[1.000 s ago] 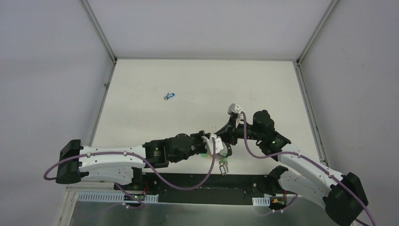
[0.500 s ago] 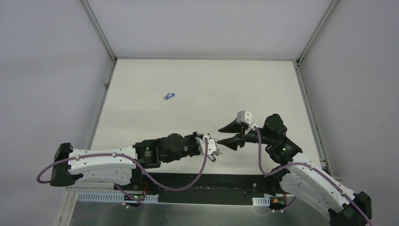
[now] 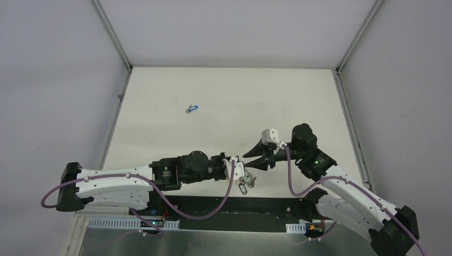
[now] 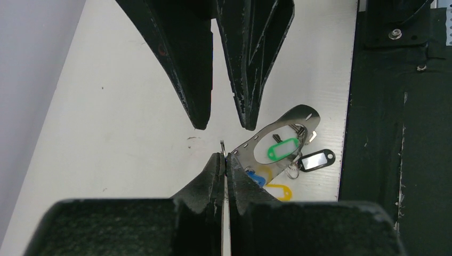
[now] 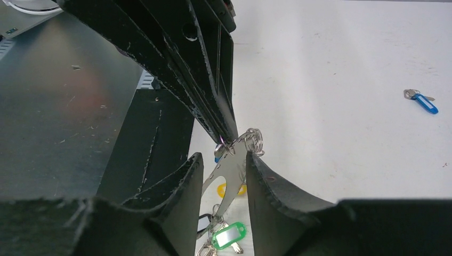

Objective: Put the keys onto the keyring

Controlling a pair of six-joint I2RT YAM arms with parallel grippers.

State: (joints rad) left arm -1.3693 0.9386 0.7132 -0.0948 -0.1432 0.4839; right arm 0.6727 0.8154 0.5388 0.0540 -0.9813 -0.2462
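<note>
My left gripper will open to regrip, but since only the split ring's edge sticks out from its fingers, my right gripper should pinch that edge first.
My left gripper is shut on the rim of the keyring, a flat silver metal loop with small holes that hangs just above the table's near edge. Keys with green, black, yellow and blue tags dangle from it. My right gripper is open just short of the keyring, which is not yet between its fingers; it touches nothing. A small split ring sits at the grip point. One loose blue-tagged key lies far off on the table, and also shows in the right wrist view.
The black base strip and the table's near edge run right beside the hanging keys. Both arms nearly meet in the top view, the left gripper close to the right gripper. White walls enclose the table.
The right gripper pulled away to the right, open, then came back left towards the keyring. The left arm drew back slightly left, and the keyring still hangs from its gripper.
</note>
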